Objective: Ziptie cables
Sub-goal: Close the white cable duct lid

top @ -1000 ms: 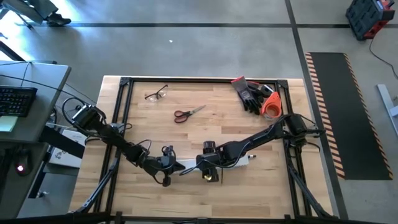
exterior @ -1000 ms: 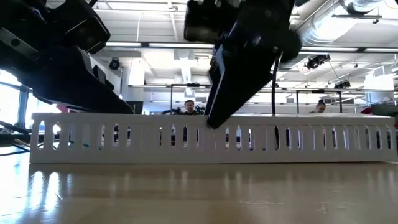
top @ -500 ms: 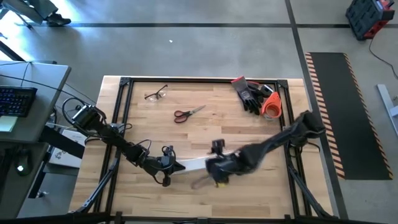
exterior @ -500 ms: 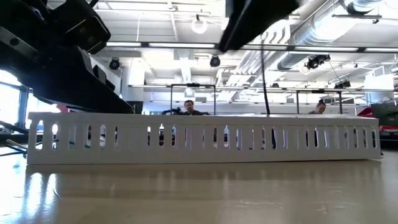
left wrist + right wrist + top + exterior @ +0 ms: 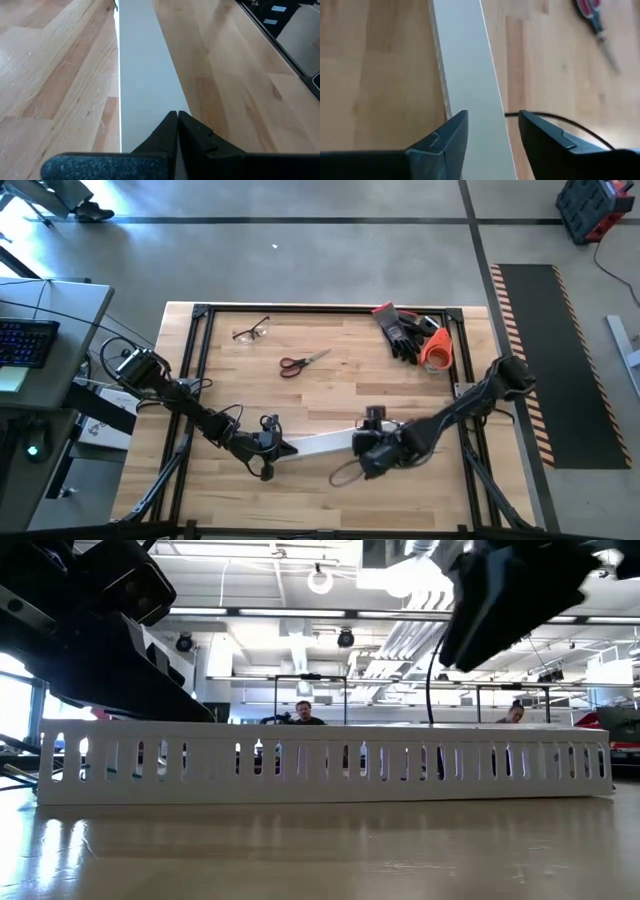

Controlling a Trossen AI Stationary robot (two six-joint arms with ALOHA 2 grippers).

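Observation:
The white duct (image 5: 250,764) lies free under my left gripper's fingers. Next, my right gripper clamps the duct's sides (image 5: 448,762) before my left gripper presses along the cover.
A long white slotted duct (image 5: 320,444) (image 5: 320,762) lies near the table's near edge, with a flat white cover (image 5: 145,75) (image 5: 465,60) on top. My left gripper (image 5: 272,448) (image 5: 177,116) is shut at the duct's left end. My right gripper (image 5: 368,458) (image 5: 492,125) (image 5: 470,640) is open and hangs well above the duct's right part, touching nothing. The cables do not show plainly. A thin black curved strand (image 5: 570,122) (image 5: 342,476) lies beside the duct; I cannot tell whether it is the ziptie. My left gripper comes down slanting from the table's left, with its shut fingertips (image 5: 175,125) on the top face of the white cover near its left end (image 5: 150,130). The fingers point along the cover. The duct stays flat on the table.
Red-handled scissors (image 5: 303,362) (image 5: 592,20) lie toward the far side. Safety glasses (image 5: 252,332) are at the far left. Black gloves and an orange object (image 5: 418,338) sit in the far right corner. Black frame rails border the table. People (image 5: 304,712) show in the room behind.
My right gripper has risen from the duct's middle and swung toward the table's right, and in the low view it now stands clear above the duct. The duct has shifted slightly along the table. My left gripper has kept still.

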